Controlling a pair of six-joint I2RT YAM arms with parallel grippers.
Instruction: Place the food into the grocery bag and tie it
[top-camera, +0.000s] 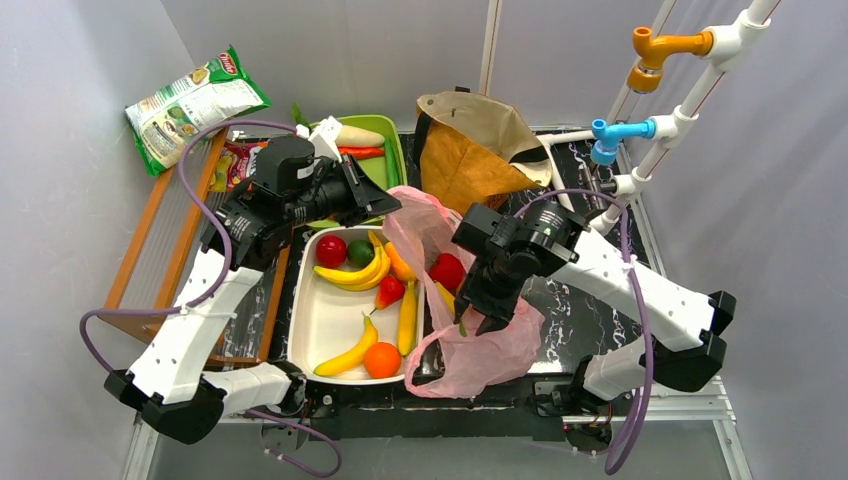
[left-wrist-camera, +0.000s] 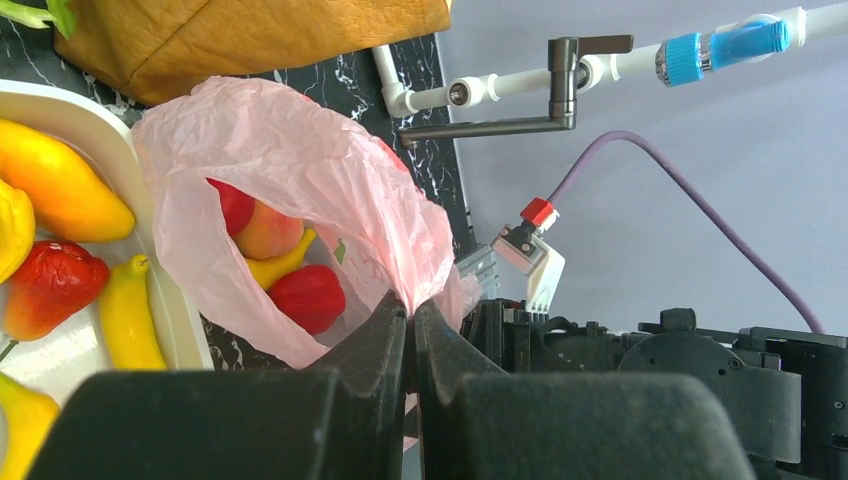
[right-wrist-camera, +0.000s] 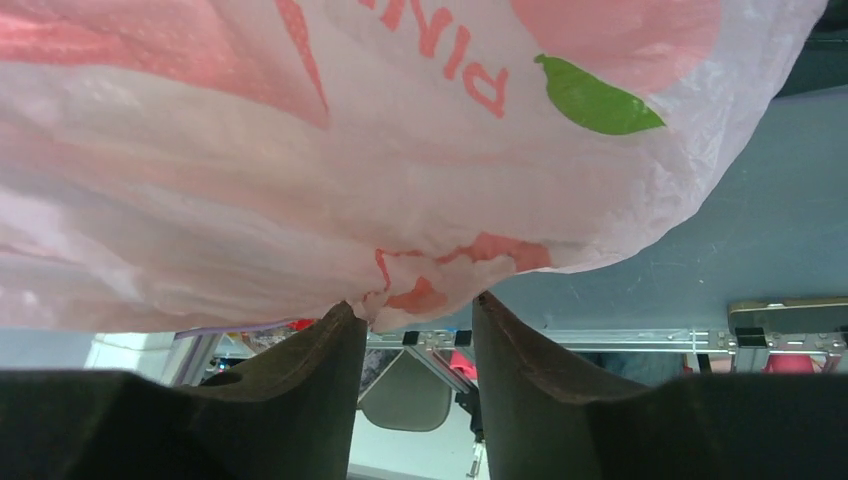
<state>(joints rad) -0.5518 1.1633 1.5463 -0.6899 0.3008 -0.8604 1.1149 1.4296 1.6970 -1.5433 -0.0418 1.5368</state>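
Note:
The grocery bag's near side (top-camera: 478, 366) sags by the white tray, so the robot's right gripper should grab its loose film (right-wrist-camera: 425, 285) and raise it open together with the left gripper.
The pink grocery bag (top-camera: 480, 352) sags beside a white tray (top-camera: 310, 335) that holds food: bananas (top-camera: 352, 274), an orange (top-camera: 381, 360), a red apple (top-camera: 331, 250) and a green piece (top-camera: 360, 252). Inside the grocery bag (left-wrist-camera: 300, 170) lie a peach (left-wrist-camera: 268, 232), a banana (left-wrist-camera: 282, 264) and a red fruit (left-wrist-camera: 308, 297). My left gripper (left-wrist-camera: 411, 312) is shut on the bag's upper edge and holds the mouth up (top-camera: 395, 206). My right gripper (right-wrist-camera: 412, 305) is closing on the bag's film (right-wrist-camera: 400, 150), which is between its fingertips; it hangs over the bag's middle (top-camera: 480, 318).
A brown paper bag (top-camera: 470, 150) stands behind the pink one. A green tray with long vegetables (top-camera: 375, 145) and a crisp packet (top-camera: 190, 105) sit at the back left. A white pipe frame (top-camera: 680, 110) rises at the right, and a wooden rack (top-camera: 160, 250) runs along the left.

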